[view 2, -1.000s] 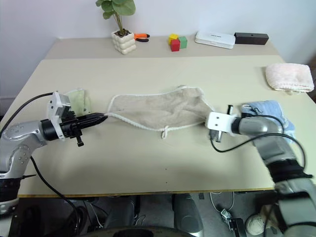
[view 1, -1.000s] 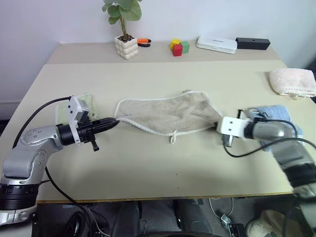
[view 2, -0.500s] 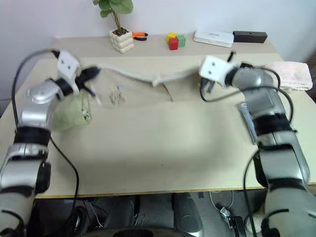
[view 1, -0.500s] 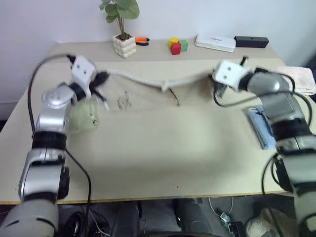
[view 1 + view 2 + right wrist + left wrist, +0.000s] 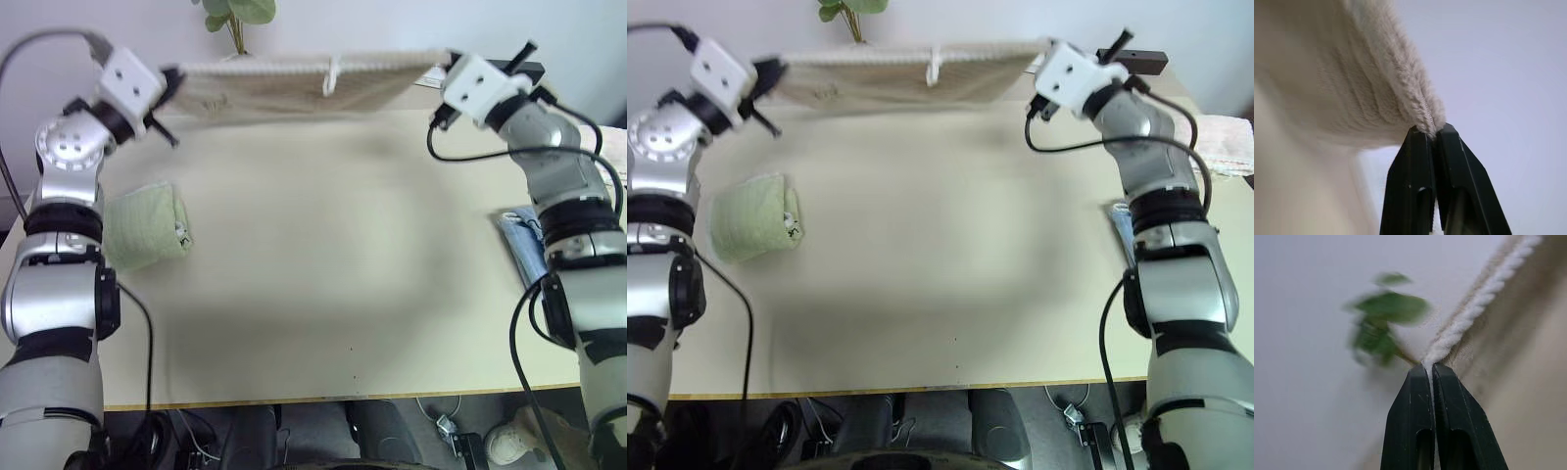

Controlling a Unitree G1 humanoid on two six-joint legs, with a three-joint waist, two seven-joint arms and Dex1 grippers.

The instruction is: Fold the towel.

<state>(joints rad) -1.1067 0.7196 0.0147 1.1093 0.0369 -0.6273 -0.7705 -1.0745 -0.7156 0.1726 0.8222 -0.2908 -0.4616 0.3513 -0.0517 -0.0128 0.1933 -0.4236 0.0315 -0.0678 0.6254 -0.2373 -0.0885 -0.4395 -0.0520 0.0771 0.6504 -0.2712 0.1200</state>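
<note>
The beige towel (image 5: 284, 93) hangs raised at the far side, so my left gripper and right gripper should draw it down to the near side (image 5: 348, 305) to spread it before folding.
The beige towel (image 5: 294, 88) hangs stretched in the air above the far part of the table, its white corded edge uppermost and a small white loop (image 5: 333, 72) near the middle. My left gripper (image 5: 174, 74) is shut on the towel's left corner. In the left wrist view, the corded edge (image 5: 1474, 308) runs out from the left gripper's closed tips (image 5: 1431, 366). My right gripper (image 5: 444, 67) is shut on the right corner, where the cloth (image 5: 1352, 78) sits pinched between the right gripper's tips (image 5: 1434, 128). The towel's lower part hangs below the top edge, with a small dark mark (image 5: 217, 99) at the left.
A light green folded towel (image 5: 147, 223) lies on the table (image 5: 343, 274) at the left. A light blue folded towel (image 5: 524, 245) lies at the right, a cream one (image 5: 1225, 142) further right. A potted plant (image 5: 235, 15) and a black box (image 5: 1146, 64) stand behind the raised towel.
Both grippers rose and moved forward, lifting the towel off the table and pulling it taut in the air. The view has also shifted.
</note>
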